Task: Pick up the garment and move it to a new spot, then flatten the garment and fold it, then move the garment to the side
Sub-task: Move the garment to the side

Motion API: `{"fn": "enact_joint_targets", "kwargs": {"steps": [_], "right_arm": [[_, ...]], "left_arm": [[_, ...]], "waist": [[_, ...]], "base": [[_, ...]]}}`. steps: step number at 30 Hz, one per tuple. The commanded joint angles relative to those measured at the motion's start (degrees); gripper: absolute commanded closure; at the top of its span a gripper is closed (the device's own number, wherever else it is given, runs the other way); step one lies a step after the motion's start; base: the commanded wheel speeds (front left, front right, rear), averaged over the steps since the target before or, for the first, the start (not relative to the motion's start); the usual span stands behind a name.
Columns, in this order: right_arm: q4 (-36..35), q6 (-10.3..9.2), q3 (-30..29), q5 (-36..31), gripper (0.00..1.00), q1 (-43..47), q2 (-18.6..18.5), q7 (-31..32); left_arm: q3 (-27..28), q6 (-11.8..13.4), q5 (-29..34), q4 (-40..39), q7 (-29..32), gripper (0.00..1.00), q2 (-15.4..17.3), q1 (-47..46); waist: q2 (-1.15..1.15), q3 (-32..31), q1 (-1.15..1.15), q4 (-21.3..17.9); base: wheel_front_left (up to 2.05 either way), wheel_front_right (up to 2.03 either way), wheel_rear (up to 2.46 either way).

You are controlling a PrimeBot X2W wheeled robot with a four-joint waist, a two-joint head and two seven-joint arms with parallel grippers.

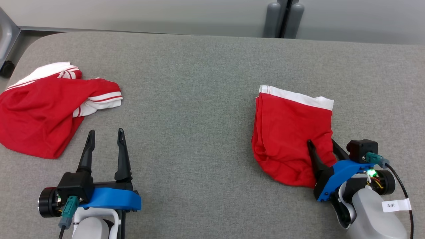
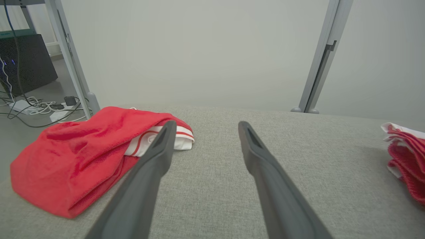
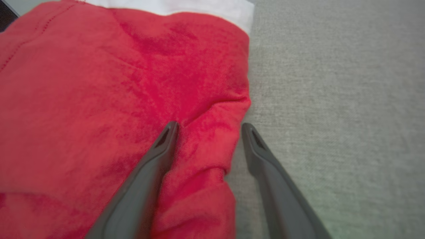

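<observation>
The crumpled red garment (image 1: 43, 113) will droop and land still in a heap when I carry it, because the striped cuff (image 1: 99, 103) lies tucked among loose folds.
A red garment (image 1: 289, 132) with a white band along its far edge lies folded on the right part of the grey table (image 1: 199, 99). My right gripper (image 1: 322, 142) is open at its near right corner. One finger rests over the red cloth (image 3: 99, 83), the other sits just off its edge above the table, so the jaws of the right gripper (image 3: 209, 124) straddle that edge. My left gripper (image 1: 106, 131) stands open and holds nothing over bare table at the near left, and its fingers (image 2: 159, 159) point toward the far edge.
A second red garment (image 1: 40, 113) with white, red-striped cuffs lies crumpled at the table's left end, just left of the left gripper (image 2: 206, 123). In the left wrist view this heap (image 2: 73, 156) sits near the table's edge, with cables (image 2: 36, 108) on the floor beyond.
</observation>
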Motion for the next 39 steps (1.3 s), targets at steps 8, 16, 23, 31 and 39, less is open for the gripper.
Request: {"fn": "enact_joint_targets", "kwargs": {"steps": [8, 16, 23, 31, 39], "right_arm": [[3.3, 0.08, 3.6, 3.7, 1.0, -1.2, 1.4, -2.4], [0.2, 0.01, 4.3, 4.6, 1.0, -4.4, -3.8, -5.8], [-3.8, 0.01, 1.4, 5.9, 1.0, -2.3, -8.7, -7.5], [-9.0, 0.02, -3.3, 6.2, 1.0, -0.2, -11.8, -8.2], [-13.1, 0.02, -2.2, 4.0, 1.0, -8.2, -13.9, -6.3]], "left_arm": [[-0.2, 0.4, -0.8, 0.5, -0.4, 0.0, -0.4, -0.8], [0.0, -0.1, -0.6, -1.0, -0.4, 0.0, 0.0, -2.8], [0.1, -0.3, 0.7, -3.5, -0.5, 0.0, 1.3, -6.2], [0.1, -0.4, 1.8, -5.1, -0.5, 0.0, 3.4, -9.1], [-0.8, -0.1, 2.2, -7.0, 0.4, 0.0, 4.1, -10.0]], "waist": [[0.0, -0.2, 0.0, -0.7], [0.0, 3.0, 0.0, -5.5], [0.0, 7.4, 0.0, -12.0], [0.0, 11.1, 0.0, -16.9], [0.0, 13.5, 0.0, -17.3]], "base": [[0.0, 0.0, 0.0], [0.0, 0.0, 0.0], [0.0, 0.0, 0.0], [0.0, 0.0, 0.0], [0.0, 0.0, 0.0]]}}
